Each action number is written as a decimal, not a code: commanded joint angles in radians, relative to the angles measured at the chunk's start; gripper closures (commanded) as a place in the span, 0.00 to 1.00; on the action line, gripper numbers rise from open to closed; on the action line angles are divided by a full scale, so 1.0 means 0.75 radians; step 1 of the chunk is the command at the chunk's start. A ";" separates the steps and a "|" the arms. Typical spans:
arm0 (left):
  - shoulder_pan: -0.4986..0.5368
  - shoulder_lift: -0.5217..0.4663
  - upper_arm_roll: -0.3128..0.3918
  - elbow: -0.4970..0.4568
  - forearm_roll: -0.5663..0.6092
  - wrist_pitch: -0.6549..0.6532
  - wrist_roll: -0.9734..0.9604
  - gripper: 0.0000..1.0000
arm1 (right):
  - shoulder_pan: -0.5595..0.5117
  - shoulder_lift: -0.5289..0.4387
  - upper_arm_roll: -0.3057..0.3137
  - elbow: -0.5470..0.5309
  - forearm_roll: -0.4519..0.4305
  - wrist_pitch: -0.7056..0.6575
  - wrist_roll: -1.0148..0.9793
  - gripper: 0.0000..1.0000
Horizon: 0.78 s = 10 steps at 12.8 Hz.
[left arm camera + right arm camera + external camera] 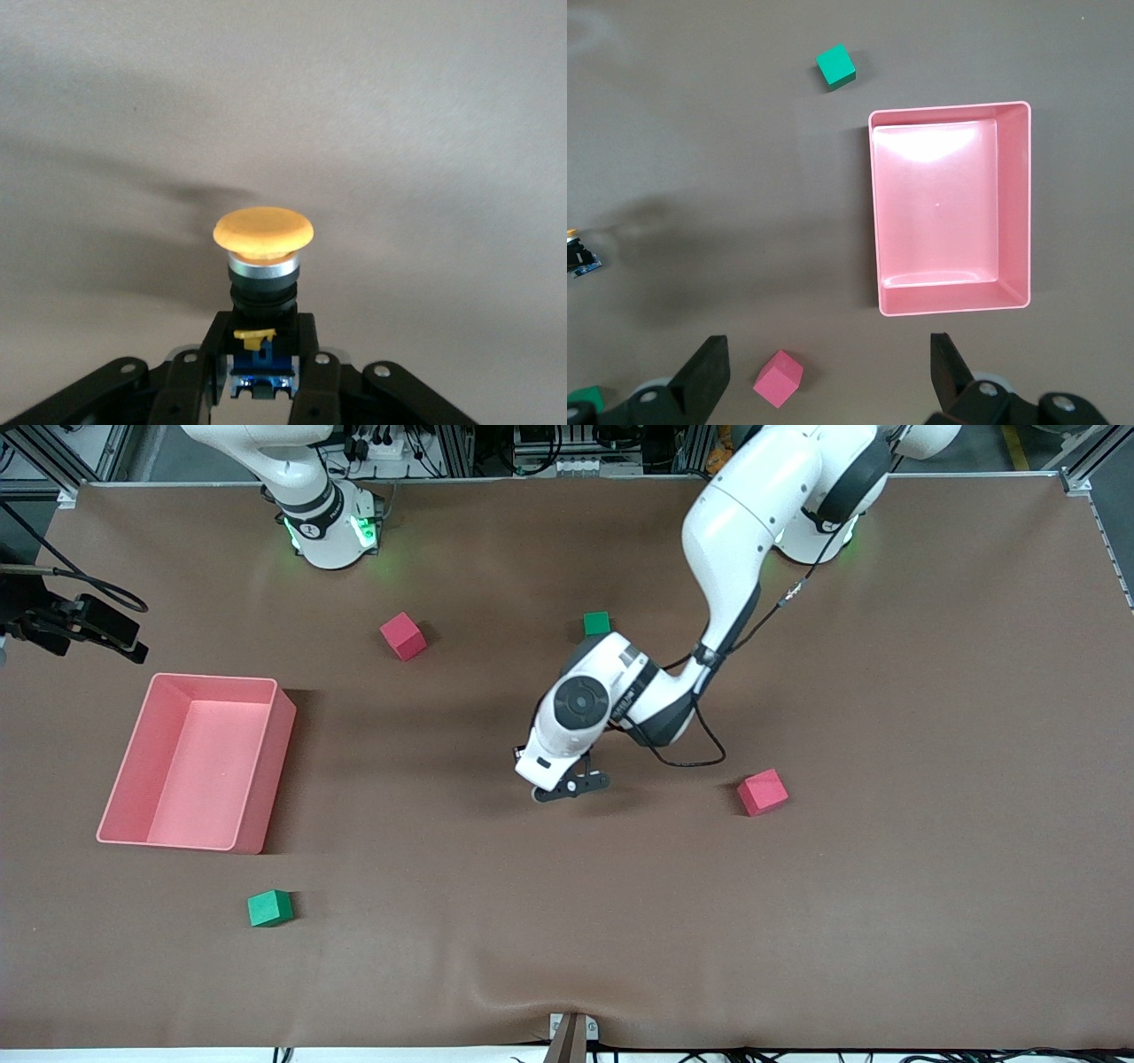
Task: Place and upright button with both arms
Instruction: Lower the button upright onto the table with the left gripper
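My left gripper faces down with the button [264, 288] on its side. Next, I turn the gripper level, orange cap [263, 231] up, before I stand the button on its base.
The button [263, 232] has a round orange cap on a short black-and-blue body. My left gripper [261, 354] is shut on its body, with the cap pointing away from the fingers over bare brown table. In the front view my left gripper [571, 786] hangs low over the middle of the table, and the hand hides the button. A sliver of the button [576, 257] shows at the edge of the right wrist view. My right gripper [827, 345] is open and empty, high over the table near a red cube [778, 378]. It is at the left edge of the front view.
A pink bin [266, 779] stands toward the right arm's end [950, 111]. Red cubes [403, 636] [763, 792] and green cubes [597, 623] [269, 908] lie scattered; one green cube [834, 67] shows beside the bin.
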 commanded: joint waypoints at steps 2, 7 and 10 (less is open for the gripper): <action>-0.298 -0.035 0.355 -0.015 0.089 0.066 -0.283 1.00 | -0.011 0.023 0.007 0.044 0.021 -0.028 -0.015 0.00; -0.581 -0.010 0.658 -0.038 0.349 0.154 -0.612 1.00 | -0.011 0.021 0.007 0.040 0.021 -0.034 -0.015 0.00; -0.581 0.016 0.653 -0.040 0.685 0.158 -0.904 1.00 | -0.011 0.021 0.007 0.040 0.021 -0.034 -0.013 0.00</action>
